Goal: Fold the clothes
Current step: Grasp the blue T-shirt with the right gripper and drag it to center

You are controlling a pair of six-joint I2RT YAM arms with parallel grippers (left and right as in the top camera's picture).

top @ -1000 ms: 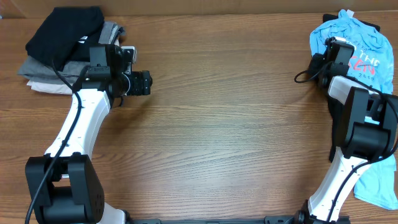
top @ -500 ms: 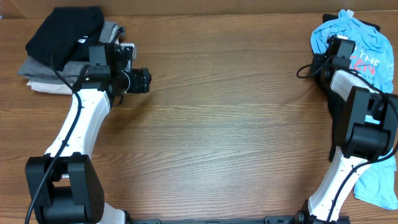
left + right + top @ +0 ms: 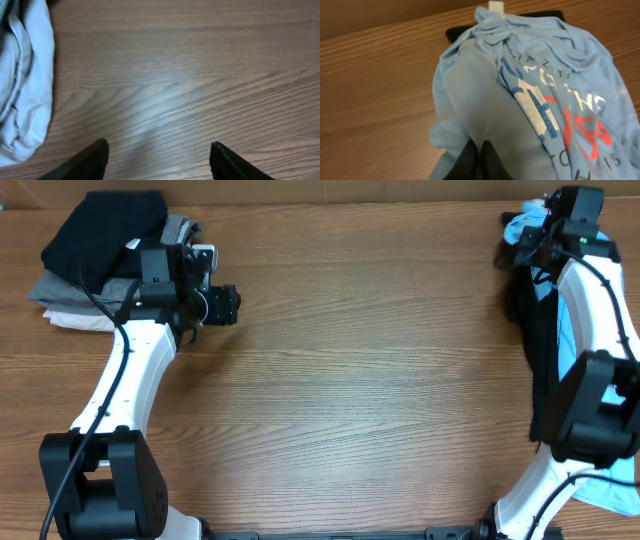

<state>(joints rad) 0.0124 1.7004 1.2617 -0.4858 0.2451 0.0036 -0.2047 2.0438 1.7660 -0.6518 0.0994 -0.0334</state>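
Observation:
The light blue T-shirt has its plain fabric [image 3: 479, 124] pinched between my right gripper's fingers, so my right gripper should carry on pulling the T-shirt across the clear middle wood [image 3: 350, 370] until it lies spread out.
The light blue T-shirt [image 3: 555, 100] with white and red-pink lettering fills the right wrist view. My right gripper [image 3: 482, 152] is shut, with a fold of its plain blue fabric pinched between the fingers. From overhead, the right gripper [image 3: 528, 246] is at the far right corner with the T-shirt [image 3: 520, 224] bunched around it. The black garment [image 3: 540, 350] hangs or lies just below, and a black edge [image 3: 470, 32] shows behind the shirt. My left gripper [image 3: 159, 149] is open over bare wood, nothing between its fingers. It sits beside the pile, at far left [image 3: 225, 305] from overhead.
A neat pile of black, grey and white garments [image 3: 100, 270] sits at the far left corner. Its pale grey edge [image 3: 25, 75] lies just left of the left gripper. Bare wooden table [image 3: 380, 380] spans the space between the arms.
The right gripper closed on the blue T-shirt and moved toward the far edge, pulling the shirt up off the table. The left gripper's jaws narrowed a little; the arm barely moved.

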